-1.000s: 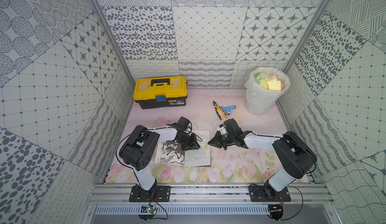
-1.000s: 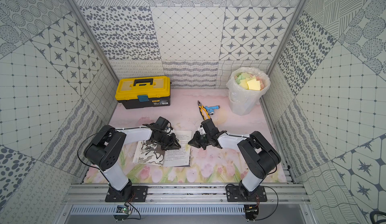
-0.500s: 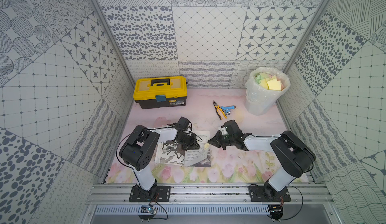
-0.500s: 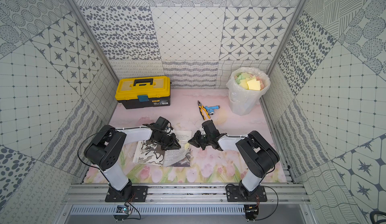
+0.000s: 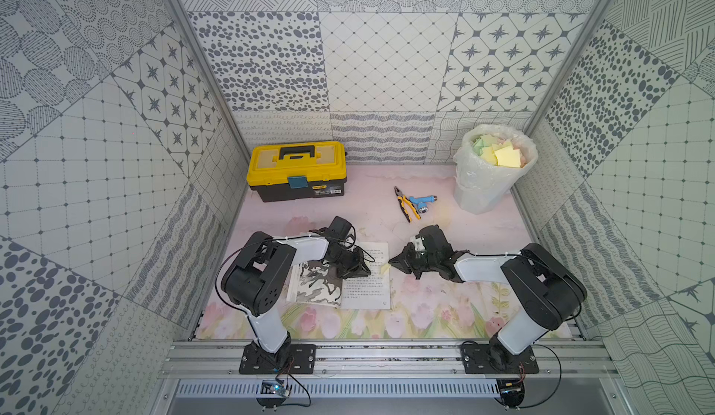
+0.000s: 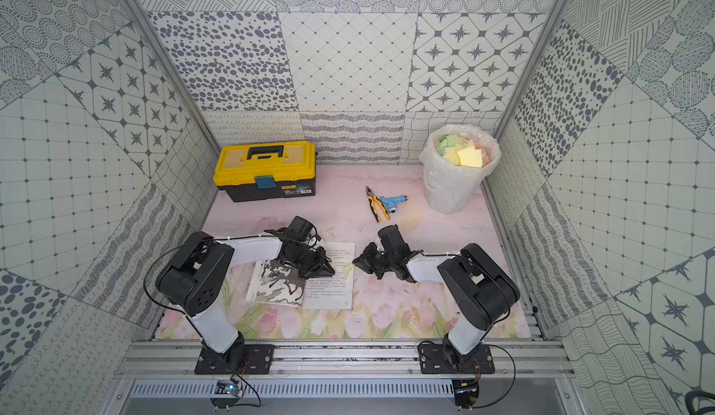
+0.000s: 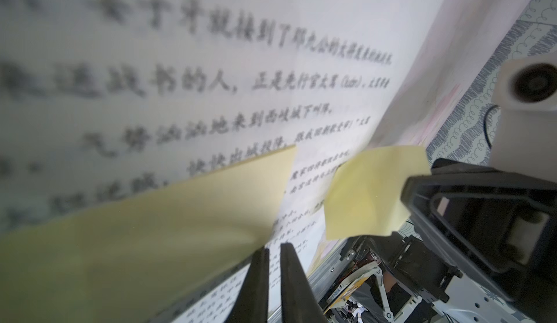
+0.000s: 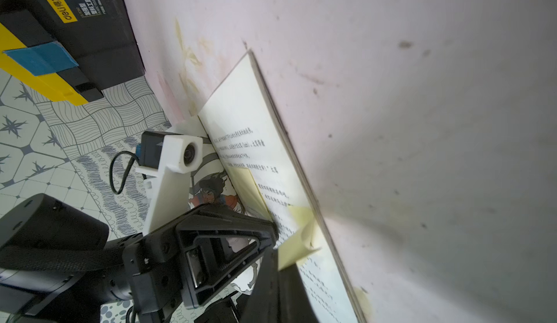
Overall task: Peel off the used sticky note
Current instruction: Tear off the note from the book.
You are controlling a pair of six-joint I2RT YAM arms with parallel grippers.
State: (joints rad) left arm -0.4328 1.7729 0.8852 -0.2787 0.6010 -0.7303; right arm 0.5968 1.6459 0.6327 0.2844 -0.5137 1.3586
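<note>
My right gripper keeps pulling the bent sticky note (image 8: pixel 298 246) up until it hangs over the bin (image 5: pixel 497 151). My right gripper has the note pinched, and my left gripper is holding the page down.
An open book (image 5: pixel 365 291) lies on the floral table mat, printed page to the right. My right gripper (image 5: pixel 392 264) is shut on a pale yellow sticky note (image 5: pixel 385 268) at that page's outer edge. The note (image 8: pixel 297 241) is bent upward between the fingers, and its far part still seems to touch the page. In the left wrist view the same note (image 7: pixel 372 193) hangs in front of the right gripper's black fingers (image 7: pixel 452 204). My left gripper (image 5: pixel 365 273) is shut with nothing in it, tips down on the printed page (image 7: pixel 211 74). A second yellow note (image 7: pixel 144 234) lies flat beside it.
A yellow and black toolbox (image 5: pixel 297 171) stands at the back left. Pliers (image 5: pixel 404 205) and a blue tool (image 5: pixel 421 202) lie behind the book. A bag-lined bin (image 5: pixel 493 173) full of coloured notes stands at the back right. Patterned walls close in three sides.
Half a second ago the printed page was curled up off the book; now it lies flat again. My right gripper has drawn slightly right with the note. The left gripper stays put.
</note>
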